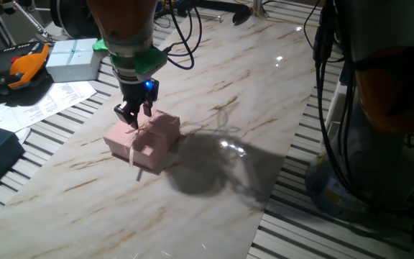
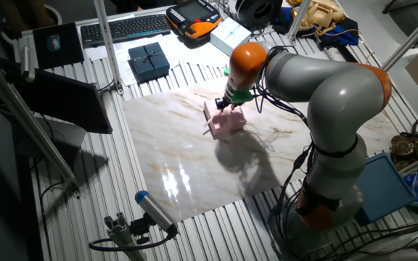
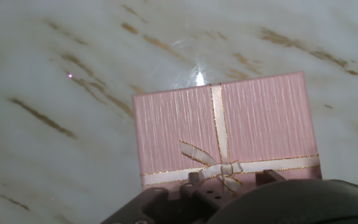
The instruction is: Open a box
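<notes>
I expect the lid (image 1: 158, 129) to come off whole with the bow when I lift and to leave the box behind, because the cream ribbon (image 3: 220, 124) lies tight across the lid.
The pale-pink box (image 1: 149, 138) sits on the marble board, also seen in the other fixed view (image 2: 228, 123). In the hand view its lid (image 3: 179, 124) is on, crossed by a cream ribbon with a bow (image 3: 224, 168) near the lower edge. My gripper (image 1: 134, 115) stands straight above the box with its tips at the lid top, also in the other fixed view (image 2: 227, 106). In the hand view the gripper (image 3: 232, 179) has its two fingertips (image 3: 195, 179) apart on either side of the bow, holding nothing. A loose ribbon end (image 1: 131, 151) hangs down the box's front.
The marble board (image 1: 236, 165) lies on a slatted table. A pale blue-white ribboned box (image 1: 73, 59) and an orange-black tool (image 1: 21, 66) lie at the back left, with papers (image 1: 49, 102). A dark blue box (image 2: 149, 61) and keyboard (image 2: 122, 27) show in the other fixed view.
</notes>
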Controlling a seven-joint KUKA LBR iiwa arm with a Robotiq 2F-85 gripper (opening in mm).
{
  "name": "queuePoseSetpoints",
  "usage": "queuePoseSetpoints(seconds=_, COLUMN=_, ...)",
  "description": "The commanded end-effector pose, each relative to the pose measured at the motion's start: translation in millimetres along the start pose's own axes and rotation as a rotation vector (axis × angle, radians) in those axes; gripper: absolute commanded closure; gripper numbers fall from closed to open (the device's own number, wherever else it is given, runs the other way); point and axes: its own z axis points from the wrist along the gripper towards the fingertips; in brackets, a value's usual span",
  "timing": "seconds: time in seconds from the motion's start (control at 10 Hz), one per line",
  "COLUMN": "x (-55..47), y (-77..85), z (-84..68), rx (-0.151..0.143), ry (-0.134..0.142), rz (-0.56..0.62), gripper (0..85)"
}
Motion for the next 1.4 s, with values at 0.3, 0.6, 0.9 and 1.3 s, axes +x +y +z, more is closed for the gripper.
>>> queuePoseSetpoints(seconds=0.3, x=-2.4, y=-0.6, z=8.1, rx=0.004, ry=-0.001, rz=0.007, gripper=34.0)
queuePoseSetpoints(seconds=0.6, x=-2.4, y=-0.9, z=9.2, rx=0.003, ry=0.004, rz=0.011, gripper=51.0)
queuePoseSetpoints(seconds=0.9, x=-2.1, y=-1.0, z=9.8, rx=0.008, ry=0.008, rz=0.016, gripper=51.0)
queuePoseSetpoints(seconds=1.3, x=-2.7, y=-0.8, z=14.8, rx=0.001, ry=0.009, rz=0.028, gripper=34.0)
